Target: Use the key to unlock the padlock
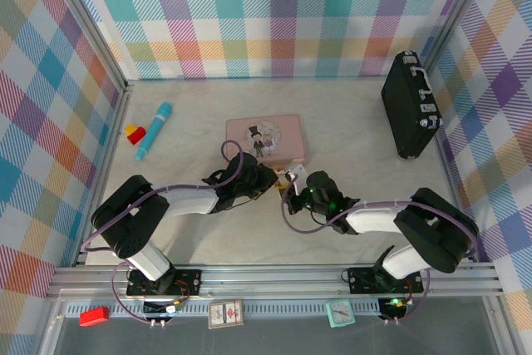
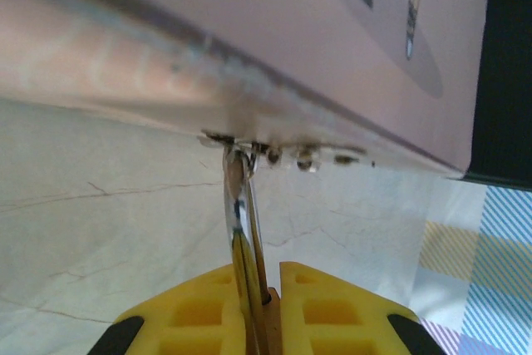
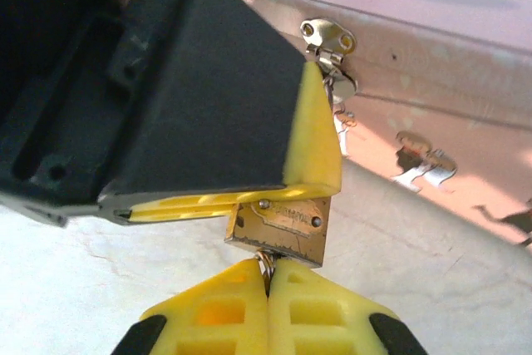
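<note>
The pink tin's front side (image 3: 486, 122) is nearly square to the table's front edge and not turned toward my right gripper, so my left gripper should leave the padlock and turn the tin by its front corner (image 1: 229, 155).
The small brass padlock (image 3: 287, 226) hangs by its silvery shackle (image 2: 237, 197) from the hasp (image 3: 328, 39) on the front wall of the pink tin (image 1: 266, 135). My left gripper (image 2: 268, 297) is shut on the padlock's body, which shows edge-on between the yellow pads. One of its pads (image 3: 316, 139) lies along the padlock's top. The key (image 3: 266, 262) shows as a bit of silvery metal under the padlock's bottom face. My right gripper (image 3: 268, 284) is shut on the key. From above, both grippers meet at the padlock (image 1: 285, 179) by the tin's front right corner.
A black case (image 1: 410, 106) stands at the back right. A blue torch (image 1: 154, 129) and a red-and-yellow block (image 1: 135, 132) lie at the back left. The pink tin's wall is right behind both grippers. Checked walls enclose the table.
</note>
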